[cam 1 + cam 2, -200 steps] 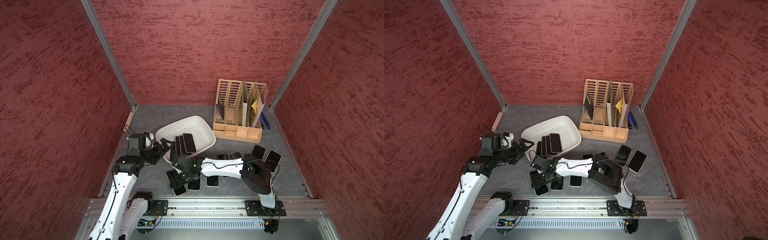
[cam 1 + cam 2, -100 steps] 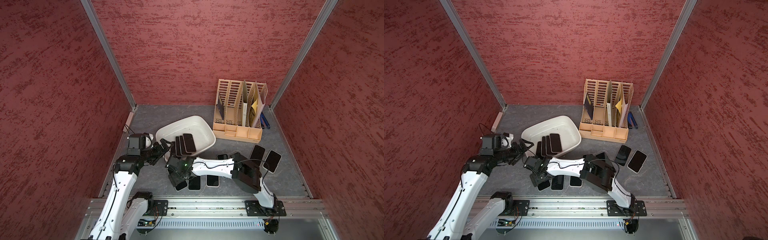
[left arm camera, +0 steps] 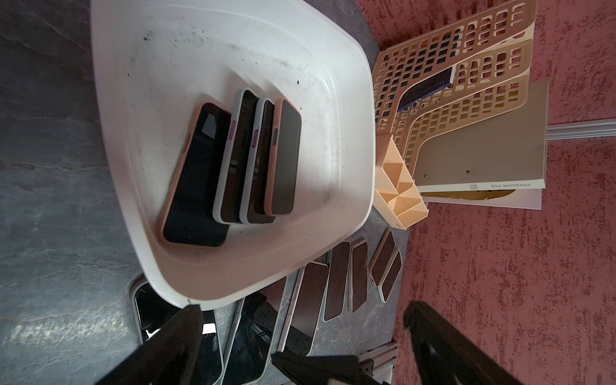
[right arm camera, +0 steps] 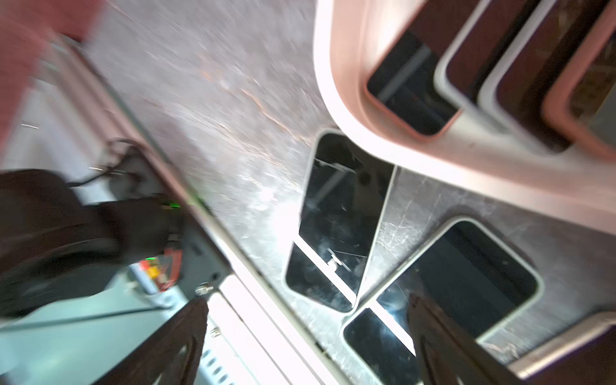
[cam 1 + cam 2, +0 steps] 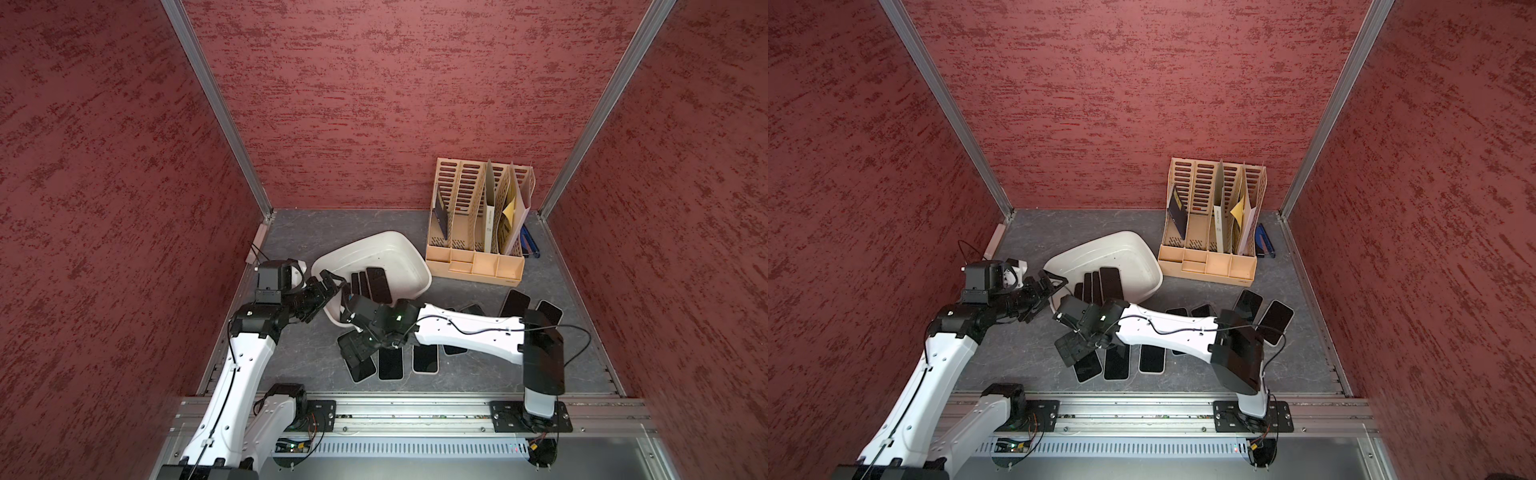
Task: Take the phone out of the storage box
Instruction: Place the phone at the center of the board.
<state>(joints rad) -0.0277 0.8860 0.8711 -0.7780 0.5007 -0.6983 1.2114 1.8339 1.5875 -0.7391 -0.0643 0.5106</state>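
Observation:
The end phone (image 5: 379,285) is leaning close against the next phone (image 5: 368,285) in the storage box. Next, my right gripper slides the end phone away from the row first.
The white storage box (image 5: 409,259) (image 5: 1142,266) (image 3: 350,100) rests tilted on the grey table (image 5: 307,353), and several phones (image 5: 376,284) (image 5: 1106,284) (image 3: 253,160) lean in a row inside it. My left gripper (image 5: 328,291) (image 5: 1050,291) (image 3: 306,320) is open at the box's near left corner, with one fingertip (image 3: 191,315) above the rim. My right gripper (image 5: 353,347) (image 5: 1071,349) (image 4: 310,333) hangs open, holding nothing, just above a phone (image 5: 360,366) (image 4: 333,220) lying flat on the table in front of the box.
More phones (image 5: 424,358) (image 5: 1273,322) lie flat in a loose row across the table's front and right. A beige slotted file organizer (image 5: 478,224) with papers stands at the back right, a blue object (image 5: 530,245) beside it. Red walls close in three sides.
My right gripper has opened wide from a half-closed hold, and the phone it held now lies on the table at the row's left end. The left arm has shifted slightly toward the back.

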